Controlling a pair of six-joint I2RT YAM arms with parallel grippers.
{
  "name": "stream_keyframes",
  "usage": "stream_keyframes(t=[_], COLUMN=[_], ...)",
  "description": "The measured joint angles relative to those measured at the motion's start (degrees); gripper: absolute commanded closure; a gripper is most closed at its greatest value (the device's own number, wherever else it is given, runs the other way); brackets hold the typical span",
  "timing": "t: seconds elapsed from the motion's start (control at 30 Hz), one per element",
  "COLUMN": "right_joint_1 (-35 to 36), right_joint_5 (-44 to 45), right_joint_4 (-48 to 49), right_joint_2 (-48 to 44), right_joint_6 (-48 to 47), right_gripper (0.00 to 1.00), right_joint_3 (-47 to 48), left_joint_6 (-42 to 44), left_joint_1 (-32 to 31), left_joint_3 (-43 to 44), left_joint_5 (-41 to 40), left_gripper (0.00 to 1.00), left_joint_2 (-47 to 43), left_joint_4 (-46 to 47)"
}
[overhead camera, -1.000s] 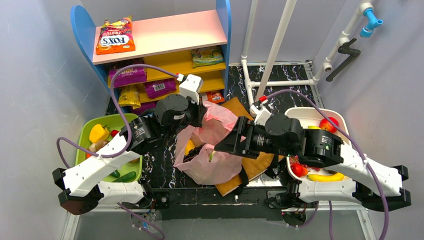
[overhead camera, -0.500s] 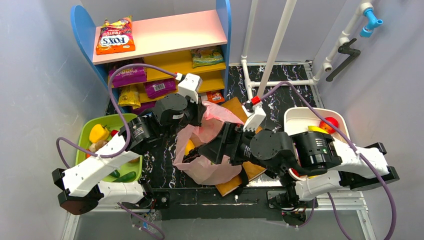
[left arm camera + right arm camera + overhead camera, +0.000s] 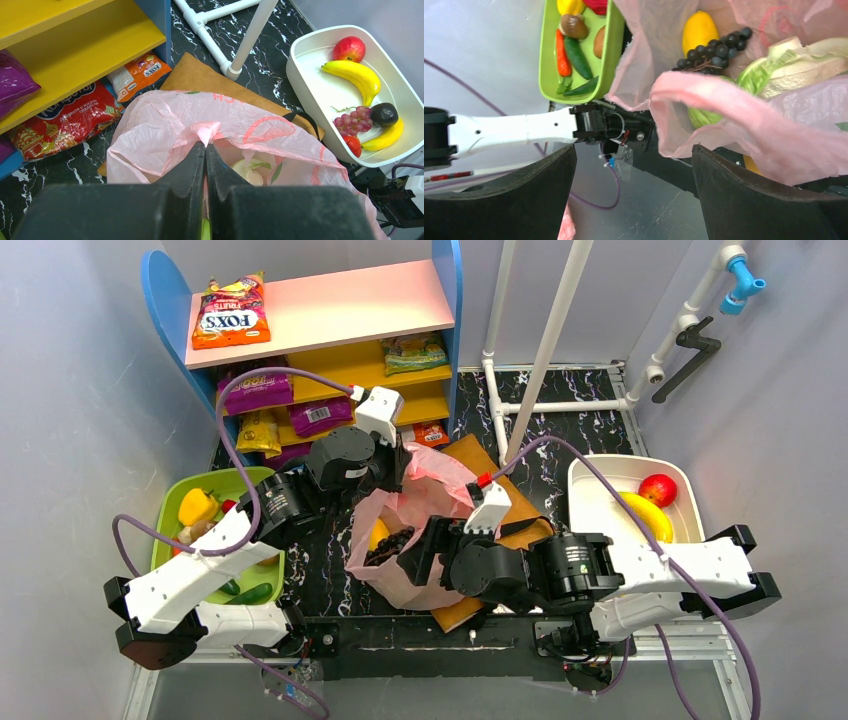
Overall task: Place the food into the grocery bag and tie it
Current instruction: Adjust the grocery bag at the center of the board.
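My gripper will pull the pink grocery bag's near rim (image 3: 704,91), and the rim should bunch up into a narrow strap, because it arches as a loose, folded band (image 3: 751,115).
The pink grocery bag (image 3: 425,502) stands mid-table on a flat brown paper bag. My left gripper (image 3: 205,145) is shut on the bag's far rim, pinching a tuft of pink plastic (image 3: 208,131) and holding it up. The mouth gapes; inside lie a yellow fruit (image 3: 698,30), dark grapes (image 3: 714,52) and a green-and-white vegetable (image 3: 794,65). My right gripper (image 3: 634,150) is open at the bag's near side with nothing between its fingers. The near rim (image 3: 724,110) drapes just beyond one fingertip. From above, the right gripper (image 3: 418,552) sits against the bag's near edge.
A green tray (image 3: 166,510) of vegetables sits at the left. A white tub (image 3: 600,510) with an apple and bananas is at the right. The blue shelf (image 3: 330,310) with snack packets stands behind, beside a white pipe frame (image 3: 545,330).
My right arm has shifted a little at the bag's near side, its gripper open throughout. The left gripper has kept its hold on the rim.
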Motion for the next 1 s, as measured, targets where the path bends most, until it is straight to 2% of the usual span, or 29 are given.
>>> stream_keyframes(t=[0.17, 0.37, 0.63, 0.9, 0.97, 1.0], right_joint_1=[0.0, -2.9, -10.9, -13.2, -13.9, -14.1], right_joint_5=[5.5, 10.6, 9.2, 6.4, 5.8, 5.6], right_joint_4=[4.6, 9.3, 13.3, 14.1, 14.2, 14.4], right_joint_2=[-1.9, -2.8, -0.1, 4.9, 5.3, 5.4], right_joint_6=[2.4, 3.0, 2.4, 1.0, 0.5, 0.3], right_gripper=[0.08, 0.14, 0.22, 0.37, 0.47, 0.56], right_joint_3=[-7.2, -10.4, -11.0, -11.0, -11.0, -11.0], left_joint_6=[-0.2, -0.4, -0.4, -0.3, -0.3, -0.2], left_joint_1=[0.0, 0.0, 0.0, 0.0, 0.0, 0.0], left_joint_3=[0.0, 0.0, 0.0, -0.1, -0.2, -0.3], left_joint_5=[0.0, 0.2, 0.2, 0.2, 0.2, 0.2], left_gripper=[1.00, 1.00, 1.00, 1.00, 1.00, 1.00], left_joint_2=[-0.1, -0.7, -2.0, -3.2, -3.6, -3.7], left_joint_4=[0.0, 0.0, 0.0, 0.0, 0.0, 0.0])
